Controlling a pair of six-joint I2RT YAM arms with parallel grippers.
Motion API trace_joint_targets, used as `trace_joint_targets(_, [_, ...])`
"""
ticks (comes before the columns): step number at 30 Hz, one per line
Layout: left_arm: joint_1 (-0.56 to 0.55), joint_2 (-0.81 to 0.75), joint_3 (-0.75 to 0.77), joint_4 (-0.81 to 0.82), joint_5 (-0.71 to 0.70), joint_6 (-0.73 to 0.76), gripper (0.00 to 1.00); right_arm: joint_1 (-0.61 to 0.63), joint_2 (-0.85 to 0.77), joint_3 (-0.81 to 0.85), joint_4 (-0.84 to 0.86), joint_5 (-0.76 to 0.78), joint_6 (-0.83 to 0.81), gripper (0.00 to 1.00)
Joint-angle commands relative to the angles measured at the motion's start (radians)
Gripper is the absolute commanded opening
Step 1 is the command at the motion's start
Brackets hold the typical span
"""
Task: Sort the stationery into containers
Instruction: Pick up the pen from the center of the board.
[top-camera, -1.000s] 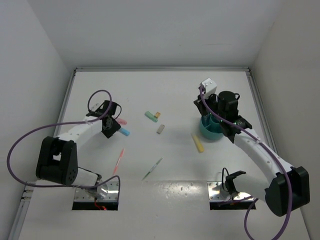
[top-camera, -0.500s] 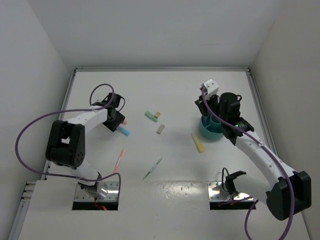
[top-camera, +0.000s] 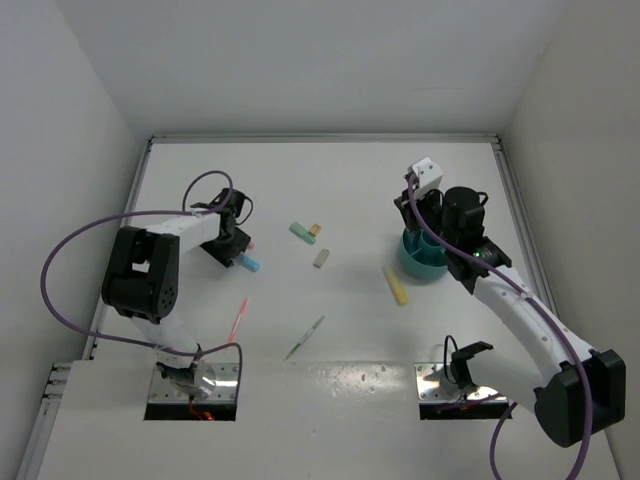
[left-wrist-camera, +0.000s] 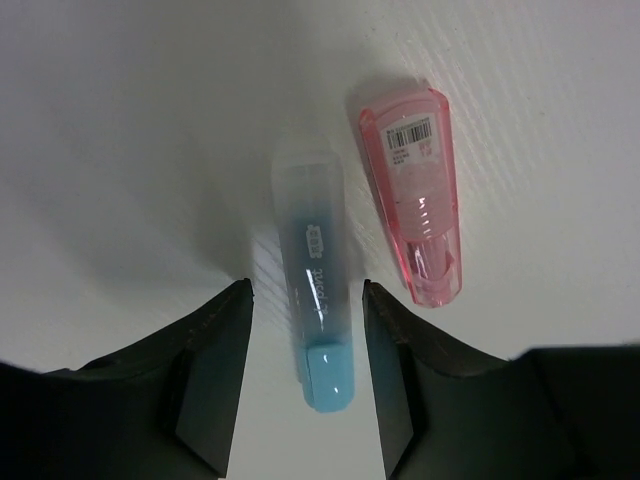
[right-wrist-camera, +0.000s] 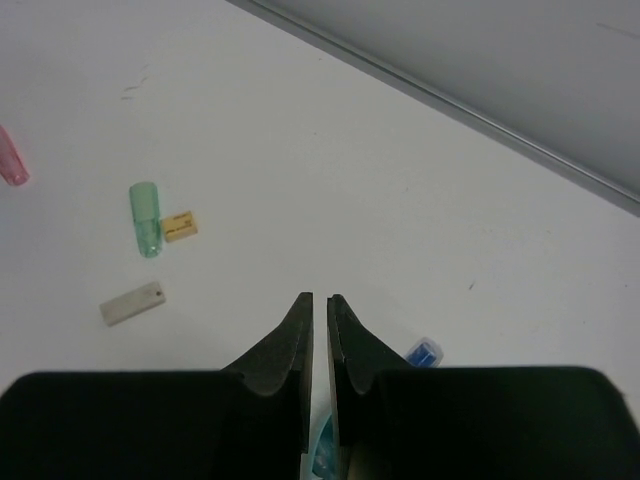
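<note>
The space over the round teal cup (top-camera: 424, 262) is blocked by my right gripper, so next my right gripper moves back toward the side bar (top-camera: 514, 195) before my left gripper brings the light blue marker.
My left gripper (left-wrist-camera: 305, 292) is open and low over the table, its jaws on either side of the capped end of a light blue marker (left-wrist-camera: 315, 290), without touching it. A pink marker (left-wrist-camera: 420, 195) lies just beside it. In the top view the left gripper (top-camera: 231, 248) is at the table's left, by the light blue marker (top-camera: 249, 264). My right gripper (top-camera: 437, 243) hovers over the round teal cup (top-camera: 424, 266), shut and empty (right-wrist-camera: 320, 300). A blue-clear pen (right-wrist-camera: 425, 352) pokes out of the cup.
In the middle of the table lie a green marker (top-camera: 302, 232), a yellow eraser (top-camera: 314, 229) and a grey eraser (top-camera: 321, 258). A yellow marker (top-camera: 396, 286) lies left of the cup. A thin pink pen (top-camera: 238, 320) and a thin green pen (top-camera: 304, 338) lie nearer the front.
My left arm has swung inward and brought its gripper down over the light blue marker. My right gripper has shifted slightly up and right above the cup.
</note>
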Motion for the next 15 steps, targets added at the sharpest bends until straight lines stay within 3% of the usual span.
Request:
trace_joint_targets(1, [0.014,0.015,0.029,-0.003,-0.021,-0.019,0.53,-0.002,-0.024,-0.002,0.057,0.021,-0.006,0.10])
trace_joint_targets(9, [0.023,0.076,0.081,-0.040,-0.052,-0.010,0.52,-0.002,-0.052,-0.002,0.067,0.040,-0.006,0.10])
trace_joint_targets(15, [0.023,0.134,0.116,-0.092,-0.063,0.002,0.43,-0.002,-0.063,-0.012,0.076,0.060,-0.006,0.10])
